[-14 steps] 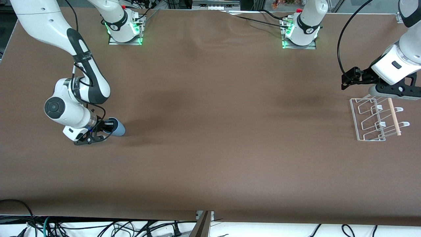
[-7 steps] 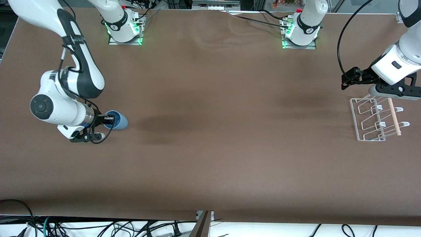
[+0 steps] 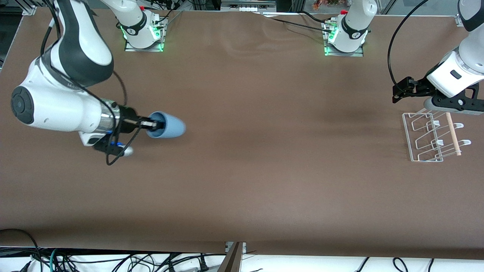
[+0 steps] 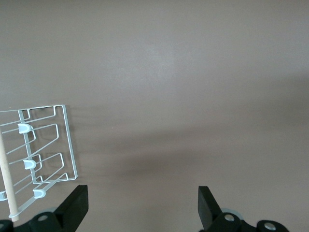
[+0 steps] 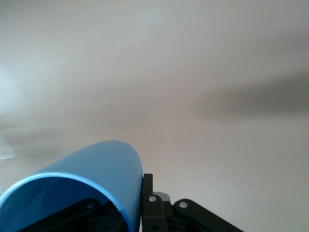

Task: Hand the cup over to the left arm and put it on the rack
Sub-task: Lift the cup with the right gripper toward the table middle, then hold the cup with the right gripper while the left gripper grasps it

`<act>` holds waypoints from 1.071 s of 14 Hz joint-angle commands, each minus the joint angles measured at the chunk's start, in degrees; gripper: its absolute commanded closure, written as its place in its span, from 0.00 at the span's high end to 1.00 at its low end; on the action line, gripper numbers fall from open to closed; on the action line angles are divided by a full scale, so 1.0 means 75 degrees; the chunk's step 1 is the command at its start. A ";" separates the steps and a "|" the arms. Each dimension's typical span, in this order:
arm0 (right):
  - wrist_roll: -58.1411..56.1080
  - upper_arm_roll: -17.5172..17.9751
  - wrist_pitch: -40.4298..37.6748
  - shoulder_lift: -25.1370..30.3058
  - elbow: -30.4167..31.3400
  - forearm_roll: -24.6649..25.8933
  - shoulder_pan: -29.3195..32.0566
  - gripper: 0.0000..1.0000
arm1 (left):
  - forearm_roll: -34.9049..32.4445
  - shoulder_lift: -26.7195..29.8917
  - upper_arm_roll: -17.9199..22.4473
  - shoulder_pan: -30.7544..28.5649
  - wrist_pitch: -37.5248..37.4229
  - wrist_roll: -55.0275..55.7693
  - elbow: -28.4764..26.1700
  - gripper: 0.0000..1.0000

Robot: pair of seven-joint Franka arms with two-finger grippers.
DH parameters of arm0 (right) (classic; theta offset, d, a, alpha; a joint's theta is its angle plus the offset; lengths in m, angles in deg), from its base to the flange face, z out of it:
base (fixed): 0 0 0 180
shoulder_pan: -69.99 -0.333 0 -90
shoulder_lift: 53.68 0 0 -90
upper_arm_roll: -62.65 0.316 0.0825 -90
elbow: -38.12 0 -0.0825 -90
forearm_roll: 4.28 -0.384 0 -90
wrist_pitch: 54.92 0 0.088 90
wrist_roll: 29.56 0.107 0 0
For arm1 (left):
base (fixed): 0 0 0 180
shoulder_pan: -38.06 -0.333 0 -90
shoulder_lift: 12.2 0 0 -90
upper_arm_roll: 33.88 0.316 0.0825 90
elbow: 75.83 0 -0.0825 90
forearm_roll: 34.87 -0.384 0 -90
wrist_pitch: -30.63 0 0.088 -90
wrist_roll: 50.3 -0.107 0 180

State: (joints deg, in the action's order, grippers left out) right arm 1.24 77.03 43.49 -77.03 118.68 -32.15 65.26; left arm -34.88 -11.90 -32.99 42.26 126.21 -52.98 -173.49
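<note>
Next, I bring the cup's closed end (image 3: 179, 127) to my left gripper, because the rack (image 3: 433, 138) stands far from my right gripper, which holds the cup by its rim.
My right gripper (image 3: 153, 124) is shut on the rim of the light-blue cup (image 3: 168, 127) and holds it on its side above the brown table, at the right arm's end. In the right wrist view one finger is inside the cup (image 5: 91, 179) and one finger (image 5: 147, 191) presses its outer wall. My left gripper (image 3: 397, 93) is open and empty, hanging beside and above the white wire rack (image 3: 431, 138) at the left arm's end. The left wrist view shows the rack (image 4: 43, 150) with its wooden dowel (image 4: 7, 179) below the spread fingers.
The brown table cloth (image 3: 264, 170) spans the whole work area. Both arm bases (image 3: 141, 32) stand at the edge farthest from the front camera. Cables lie along the edge nearest the camera.
My right arm has lifted the cup off the table and carried it toward the middle of the table. The left arm has not moved.
</note>
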 commanded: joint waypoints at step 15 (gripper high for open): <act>0.5362 0.0357 0.5242 -0.0519 -0.0804 -0.1662 -0.4009 0.00 | 0.3138 -0.0099 -0.1032 0.0084 -0.0568 -0.5767 0.0472 1.00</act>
State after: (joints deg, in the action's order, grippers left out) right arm 40.83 79.56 83.60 -80.14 114.58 -43.79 35.33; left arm -15.39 -12.45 -40.55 42.65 122.88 -88.32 -170.30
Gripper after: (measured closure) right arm 0.960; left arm 0.000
